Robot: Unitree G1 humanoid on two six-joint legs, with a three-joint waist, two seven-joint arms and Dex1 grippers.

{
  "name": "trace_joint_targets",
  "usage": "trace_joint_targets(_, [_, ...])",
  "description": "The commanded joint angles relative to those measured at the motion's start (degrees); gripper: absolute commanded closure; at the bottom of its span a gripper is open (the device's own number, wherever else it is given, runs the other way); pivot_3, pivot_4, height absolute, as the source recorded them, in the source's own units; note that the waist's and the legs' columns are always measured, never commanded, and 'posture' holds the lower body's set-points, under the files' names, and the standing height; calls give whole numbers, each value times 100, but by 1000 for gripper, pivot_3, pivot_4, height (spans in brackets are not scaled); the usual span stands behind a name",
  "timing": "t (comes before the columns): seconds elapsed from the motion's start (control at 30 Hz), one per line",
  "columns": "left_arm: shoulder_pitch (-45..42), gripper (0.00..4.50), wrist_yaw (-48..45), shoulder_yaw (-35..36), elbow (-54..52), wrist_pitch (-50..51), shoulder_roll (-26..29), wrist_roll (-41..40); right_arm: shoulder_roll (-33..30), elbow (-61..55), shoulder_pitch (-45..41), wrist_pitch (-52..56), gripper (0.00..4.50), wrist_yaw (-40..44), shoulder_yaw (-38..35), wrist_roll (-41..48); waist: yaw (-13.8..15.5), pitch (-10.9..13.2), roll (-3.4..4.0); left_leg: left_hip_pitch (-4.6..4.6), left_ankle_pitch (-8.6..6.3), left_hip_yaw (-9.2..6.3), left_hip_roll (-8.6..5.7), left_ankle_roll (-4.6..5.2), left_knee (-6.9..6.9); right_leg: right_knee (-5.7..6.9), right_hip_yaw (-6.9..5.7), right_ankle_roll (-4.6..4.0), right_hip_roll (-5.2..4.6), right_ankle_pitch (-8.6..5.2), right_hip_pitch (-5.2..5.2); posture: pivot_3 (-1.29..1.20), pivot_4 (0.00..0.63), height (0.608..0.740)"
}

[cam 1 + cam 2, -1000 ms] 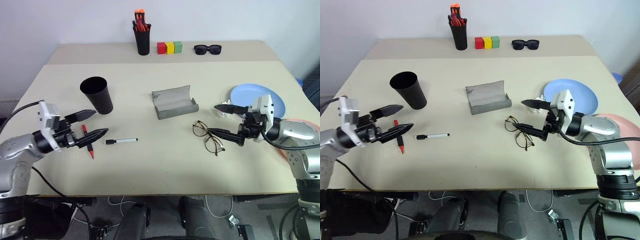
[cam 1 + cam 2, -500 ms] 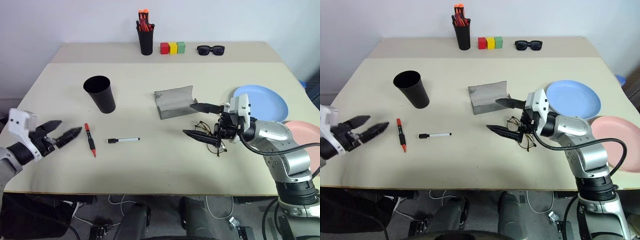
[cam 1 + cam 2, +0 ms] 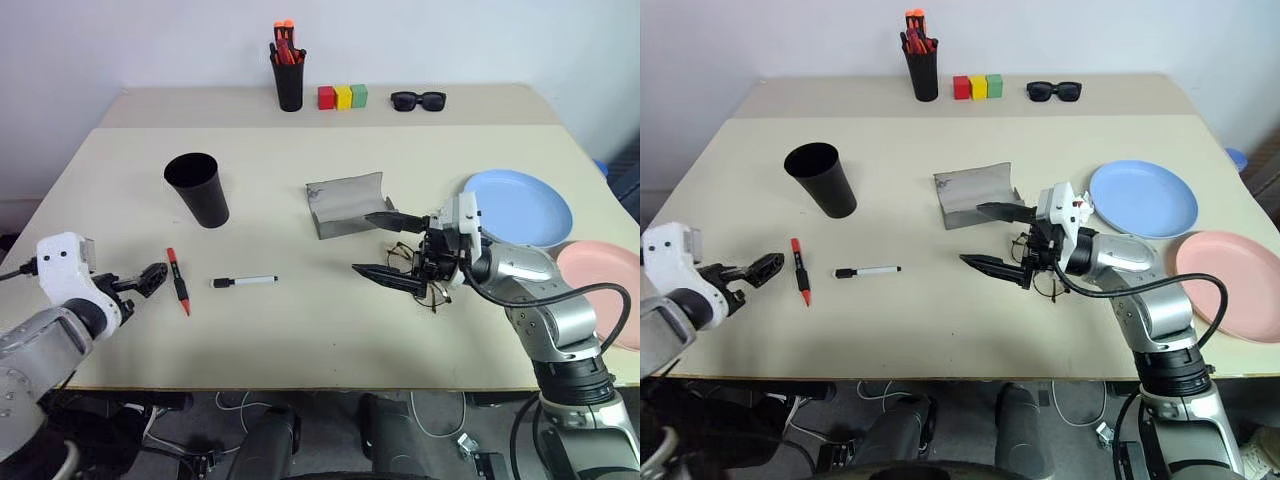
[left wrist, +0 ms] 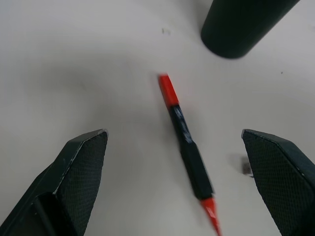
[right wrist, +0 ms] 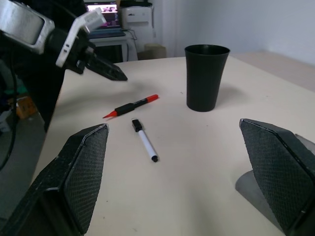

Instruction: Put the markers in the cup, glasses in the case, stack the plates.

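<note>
The black cup's body [image 3: 204, 198] is nearly as long as the red marker [image 3: 179, 282], so the red marker will sink almost to its end when I drop it in.
The red marker [image 3: 178, 281] and the white marker [image 3: 243, 282] lie flat on the table's left front, in front of the black cup [image 3: 197, 188]. My left gripper [image 3: 137, 282] is open, low by the left edge and just left of the red marker [image 4: 186, 142], not touching it. The grey case [image 3: 347, 204] lies open mid-table. The glasses [image 3: 430, 291] lie right of it, partly hidden by my open right gripper [image 3: 386, 246], which points left over them with nothing in it. The blue plate [image 3: 520, 207] and pink plate [image 3: 600, 277] sit apart at the right.
Along the back stand a slim pen cup with red-orange pens [image 3: 288, 75], three coloured blocks [image 3: 341, 96] and black sunglasses [image 3: 416, 99]. The pink plate reaches the table's right edge. Bare tabletop lies between the white marker and the glasses.
My left gripper drew back from over the red marker toward the left front edge, sank and turned. My right gripper swung left from beside the blue plate to over the glasses.
</note>
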Motion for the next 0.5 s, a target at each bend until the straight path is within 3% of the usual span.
trace_joint_targets(0.03, [-148, 0, 375, 94, -291, 176, -406, 48, -24, -231, 14, -3, 151, 85, -14, 115, -5, 0, 0, 3, -1, 0, 0, -2, -1, 0, 0, 0, 1, 0, 2, 0, 150, 740])
trace_joint_targets(0.2, [-277, 0, 678, -86, -172, 176, -775, 84, -133, -404, 179, 135, 151, 160, -23, 191, 3, -1, -2, 10, -3, 1, 2, -6, 0, -3, 0, 0, 3, -1, 11, 0, 150, 740])
trace_joint_targets(0.5, [-490, 0, 979, -496, 148, 176, -887, 246, -367, -640, 439, 362, 151, 279, -126, 383, 22, -1, -3, 11, -4, 3, 2, -6, 0, -5, 1, 0, 4, -1, 14, 0, 150, 740])
